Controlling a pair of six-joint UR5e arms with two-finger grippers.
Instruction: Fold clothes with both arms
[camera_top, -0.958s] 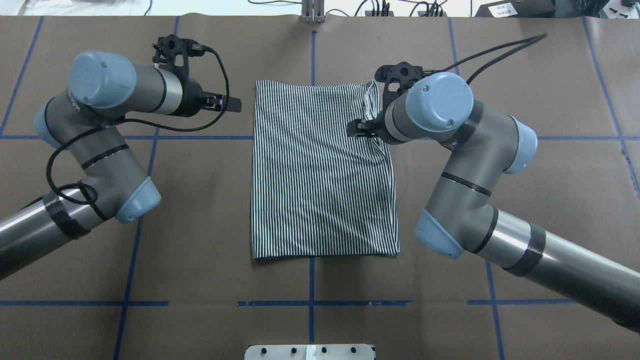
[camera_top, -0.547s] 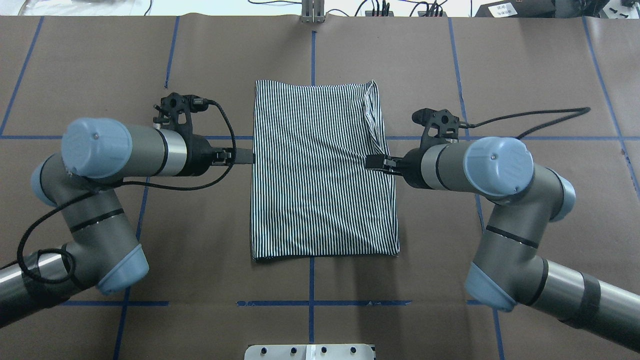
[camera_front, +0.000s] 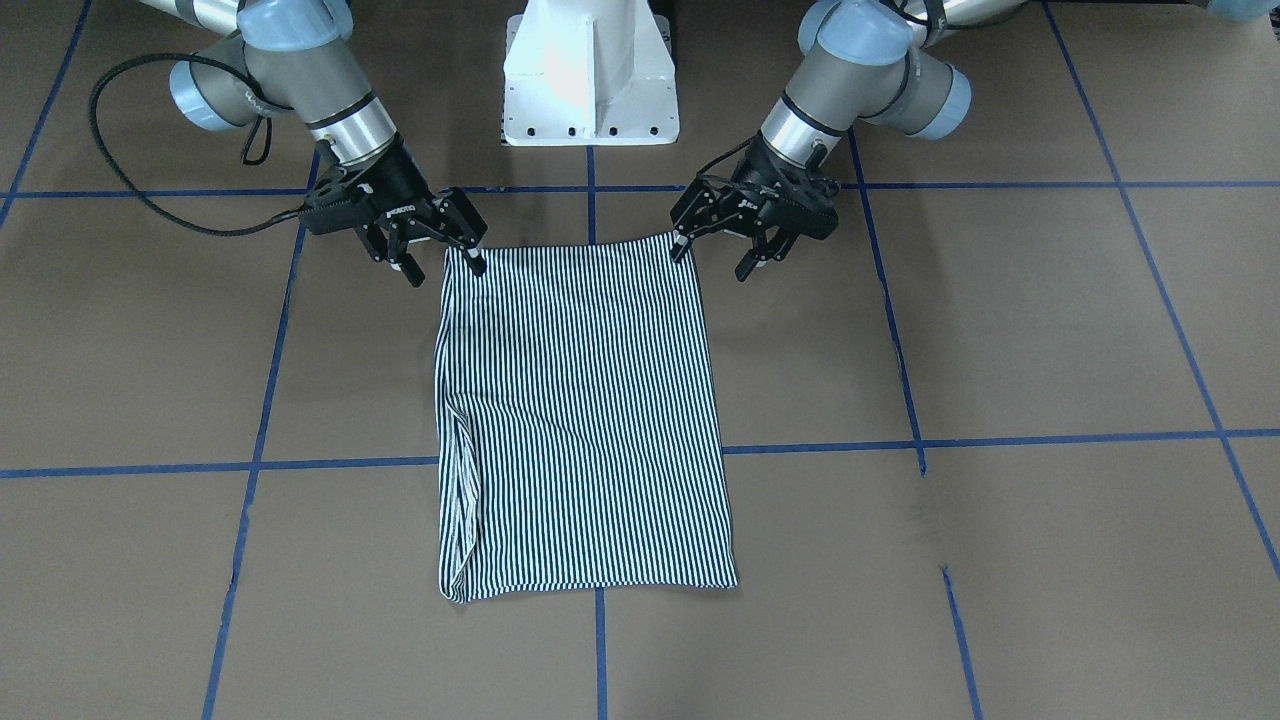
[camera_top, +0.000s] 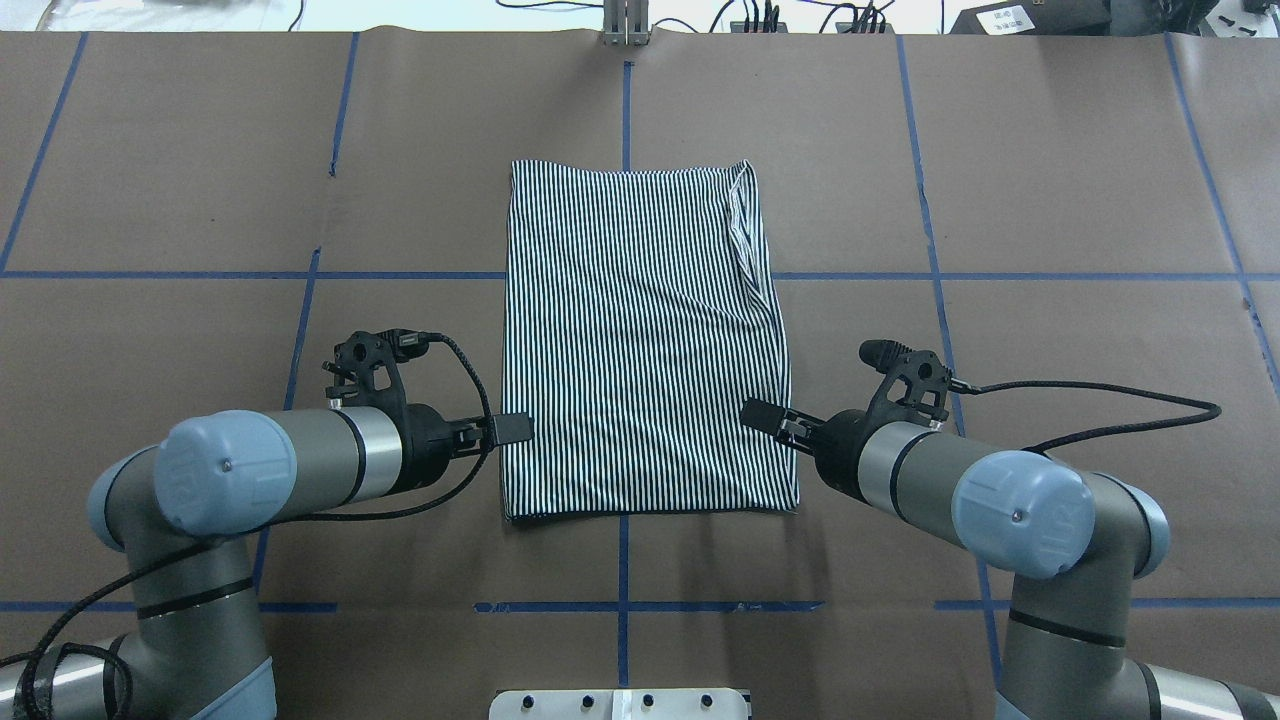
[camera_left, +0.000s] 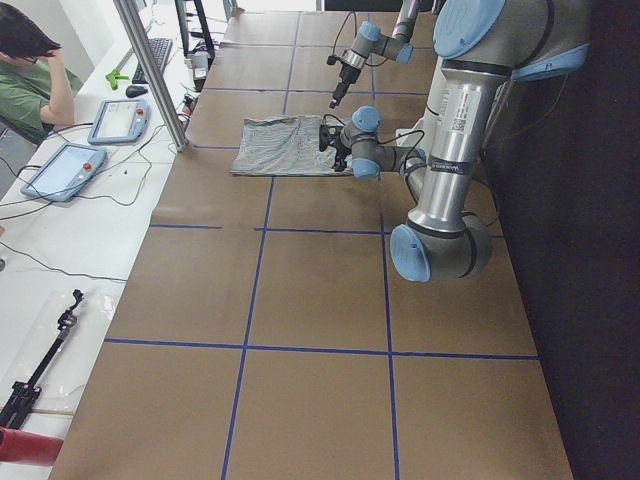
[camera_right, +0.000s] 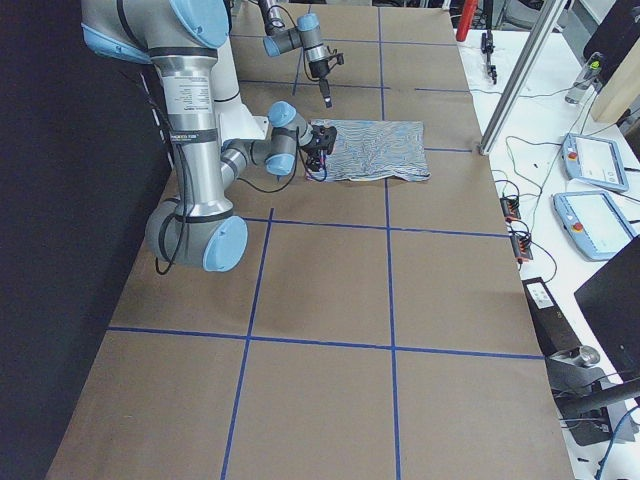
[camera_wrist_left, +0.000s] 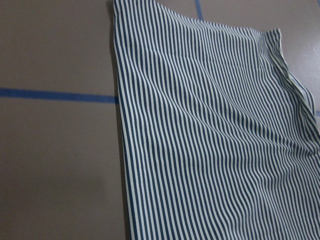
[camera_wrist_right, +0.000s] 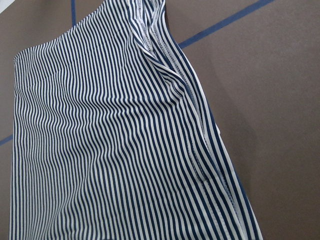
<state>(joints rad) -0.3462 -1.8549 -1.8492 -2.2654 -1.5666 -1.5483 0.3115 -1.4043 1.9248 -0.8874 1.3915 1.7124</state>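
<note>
The shirt's far edge (camera_front: 588, 586) is lying loose across the blue tape (camera_front: 601, 602), so I expect it to drag toward the white pedestal base when I pull the near corners.
The striped polo shirt (camera_top: 640, 340) lies flat on the brown table, folded into a tall rectangle; its collar, placket and logo are hidden. A hemmed seam runs along its right side (camera_wrist_right: 200, 145). It also shows in the front view (camera_front: 580, 420) and the left wrist view (camera_wrist_left: 210, 140). My left gripper (camera_top: 515, 430) is open at the shirt's near left corner, still well above the table (camera_front: 712, 260). My right gripper (camera_top: 758, 413) is open at the near right corner (camera_front: 445, 272), one finger over the shirt's edge. Neither holds cloth.
The white pedestal base (camera_front: 590, 80) stands just behind the shirt's near edge. Blue tape lines (camera_top: 620, 605) grid the brown table. A side bench with tablets (camera_left: 60, 170) and a seated person (camera_left: 30, 60) lies beyond the far edge.
Both arms have swept along the shirt's sides from its far end, past its middle, to its near corners. The shirt has not moved.
</note>
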